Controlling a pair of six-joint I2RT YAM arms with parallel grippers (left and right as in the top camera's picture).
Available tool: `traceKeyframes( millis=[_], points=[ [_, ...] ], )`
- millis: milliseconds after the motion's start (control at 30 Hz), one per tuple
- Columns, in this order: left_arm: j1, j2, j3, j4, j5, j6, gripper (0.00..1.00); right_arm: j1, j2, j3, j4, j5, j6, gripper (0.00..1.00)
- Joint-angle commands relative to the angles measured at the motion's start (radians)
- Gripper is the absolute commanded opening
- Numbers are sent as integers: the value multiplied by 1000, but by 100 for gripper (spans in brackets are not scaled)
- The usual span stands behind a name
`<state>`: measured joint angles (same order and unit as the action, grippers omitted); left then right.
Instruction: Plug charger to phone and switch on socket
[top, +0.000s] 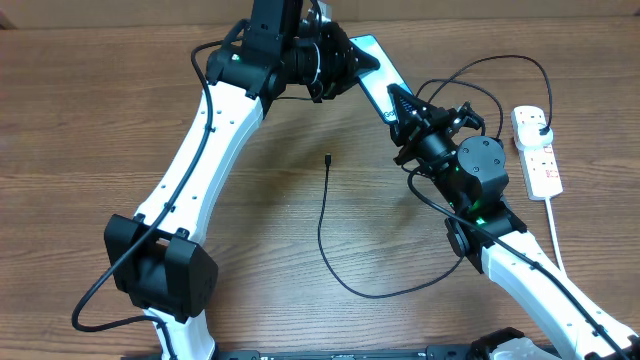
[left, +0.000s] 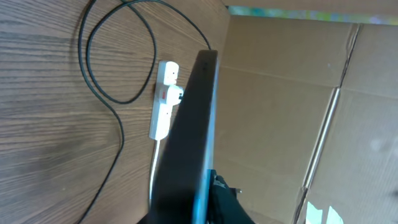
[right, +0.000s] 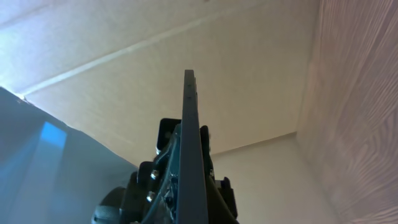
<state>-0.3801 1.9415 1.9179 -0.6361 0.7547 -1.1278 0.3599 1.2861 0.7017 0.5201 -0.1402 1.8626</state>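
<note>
The phone's near end (top: 387, 110), where the charger goes, is covered by my right gripper, so next my right gripper leaves the phone to my left gripper and takes the connector tip (top: 327, 160).
The phone (top: 376, 72), its screen lit cyan, is held above the table at the back, tilted on its edge. My left gripper (top: 350, 58) is shut on its far end and my right gripper (top: 402, 106) is shut on its near end. The phone shows edge-on between the jaws in the left wrist view (left: 189, 137) and the right wrist view (right: 189, 137). The charger cable (top: 322, 230) lies loose on the table, its connector tip (top: 328, 157) free and apart from the phone. Its white plug (top: 541, 127) sits in the white socket strip (top: 541, 165), which also shows in the left wrist view (left: 164, 99).
A cardboard wall (top: 500, 10) stands along the back edge, close behind the phone. The strip's thick white cord (top: 556, 235) runs toward the front right. The charger cable loops past the right arm's wrist (top: 480, 225).
</note>
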Motion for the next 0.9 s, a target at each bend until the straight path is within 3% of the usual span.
traceKeyframes(
  millis=[0,167,433,533,667,867],
  points=[
    [-12,-4,9,15,-3,22,7,18,0,35,2,-101,-26,4],
    [-12,-4,9,16,-5,20,4,18,0,35,2,-101,-26,7],
    [-6,-4,9,12,-7,86,4,18,0,35,-54,-101,-30,39],
    [2,-4,9,-3,-8,184,4,18,0,35,-105,-101,-53,51],
    [37,-4,9,-74,-42,349,4,-3,0,35,-243,-97,-214,67],
    [137,-4,9,-228,-55,628,4,-77,0,34,-512,-91,-534,76]
  ],
)
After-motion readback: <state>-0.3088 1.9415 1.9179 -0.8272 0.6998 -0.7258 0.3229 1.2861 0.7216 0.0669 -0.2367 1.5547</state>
